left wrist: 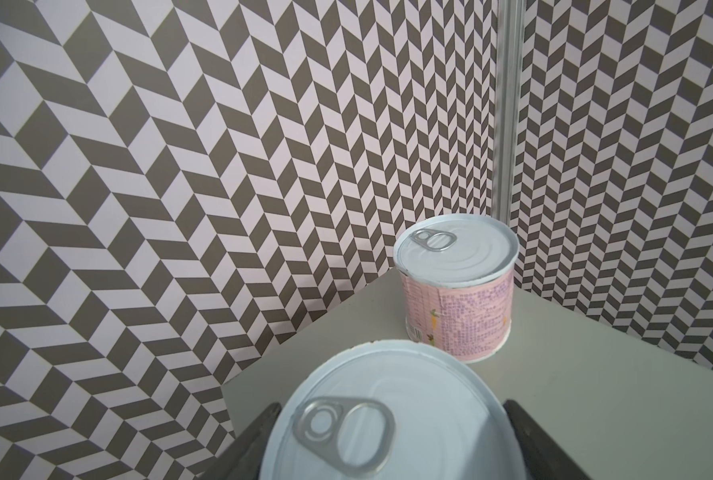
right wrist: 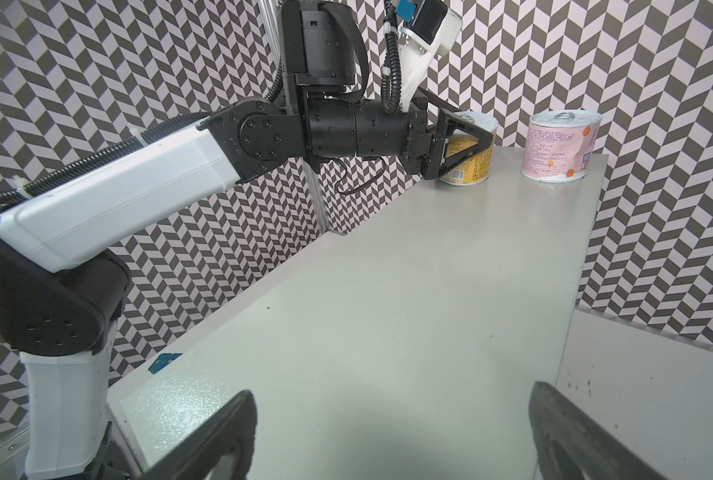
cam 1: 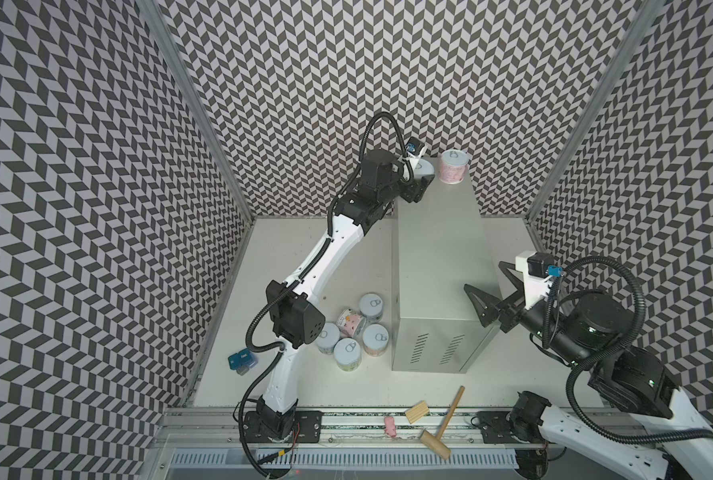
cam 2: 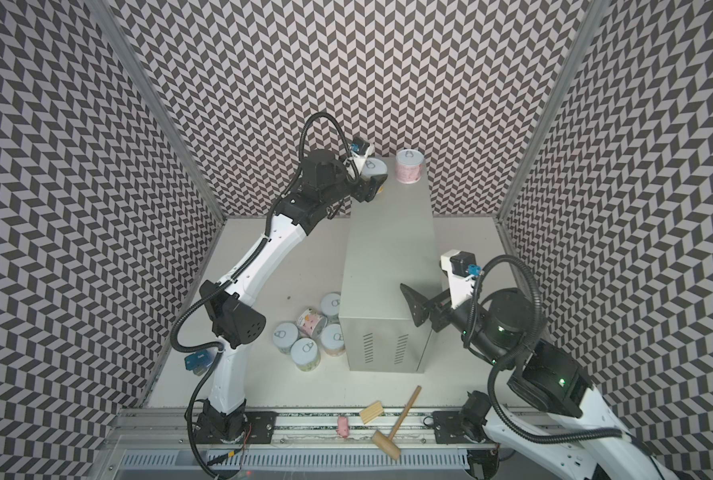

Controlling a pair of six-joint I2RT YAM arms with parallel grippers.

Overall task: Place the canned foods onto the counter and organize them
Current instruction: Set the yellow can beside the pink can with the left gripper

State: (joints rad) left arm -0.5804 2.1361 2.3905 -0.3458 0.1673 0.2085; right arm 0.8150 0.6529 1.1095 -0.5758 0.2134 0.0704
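The yellow can (cam 2: 374, 167) is standing short of the pink can, so next my left gripper opens, moves back and pushes the yellow can into line with the pink one (cam 2: 409, 166).
The counter (cam 1: 438, 257) (cam 2: 388, 257) is a tall pale grey cabinet in the middle. At its far end a pink can (cam 1: 453, 166) (left wrist: 458, 282) (right wrist: 558, 145) stands upright. Beside it, a yellow can (cam 1: 423, 166) (cam 2: 374, 166) (right wrist: 481, 166) rests on the far left corner. My left gripper (left wrist: 392, 405) (right wrist: 475, 137) has a finger on each side of the yellow can; whether they press on it is unclear. Several more cans (cam 1: 374, 338) (cam 2: 332, 338) cluster on the table left of the counter. My right gripper (cam 1: 484, 275) (right wrist: 392, 390) hovers open and empty above the counter's near right part.
A wooden mallet (cam 1: 446, 419), a wooden block (cam 1: 416, 411) and a small pink item (cam 1: 391, 427) lie by the front rail. Patterned walls close in the back and both sides. One can in the cluster lies on its side.
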